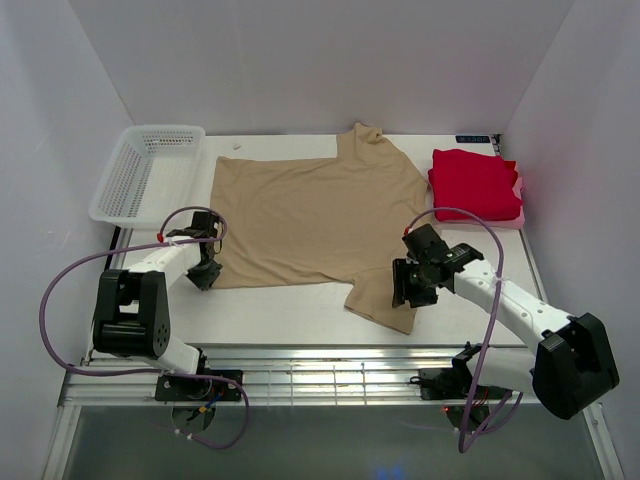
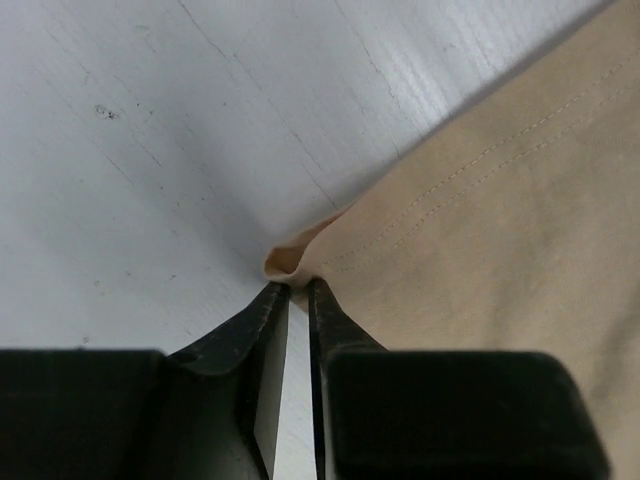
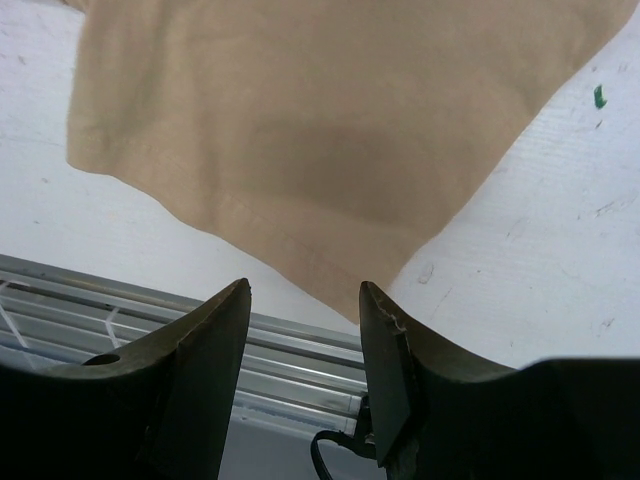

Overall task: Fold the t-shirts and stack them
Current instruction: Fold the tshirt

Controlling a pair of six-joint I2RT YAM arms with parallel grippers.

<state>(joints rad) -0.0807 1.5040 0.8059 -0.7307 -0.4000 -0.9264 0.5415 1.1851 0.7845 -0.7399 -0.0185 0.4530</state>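
Note:
Next, my right gripper pinches the sleeve's tip (image 3: pixel 354 308) before both grippers fold the tan shirt, because my left gripper holds only the hem corner and the near sleeve (image 1: pixel 378 298) lies loose.
A tan t-shirt (image 1: pixel 310 215) lies spread flat in the middle of the table, its collar toward the right. A red t-shirt (image 1: pixel 475 183) sits folded at the back right. My left gripper (image 1: pixel 207 275) is at the tan shirt's near left hem corner. In the left wrist view the fingertips (image 2: pixel 272 296) pinch that bunched corner of the tan shirt (image 2: pixel 500 220), with the left gripper (image 2: pixel 298 288) narrowed onto it. My right gripper (image 1: pixel 405 290) hovers over the near right sleeve. It (image 3: pixel 303 300) stands open with nothing between the fingers, the tan cloth (image 3: pixel 320 120) just beyond them.
A white mesh basket (image 1: pixel 145 170) stands at the back left. A pink edge (image 1: pixel 517 212) shows under the red shirt. Metal rails (image 1: pixel 330 375) run along the table's front edge, close below the right gripper. White walls close in both sides and the back.

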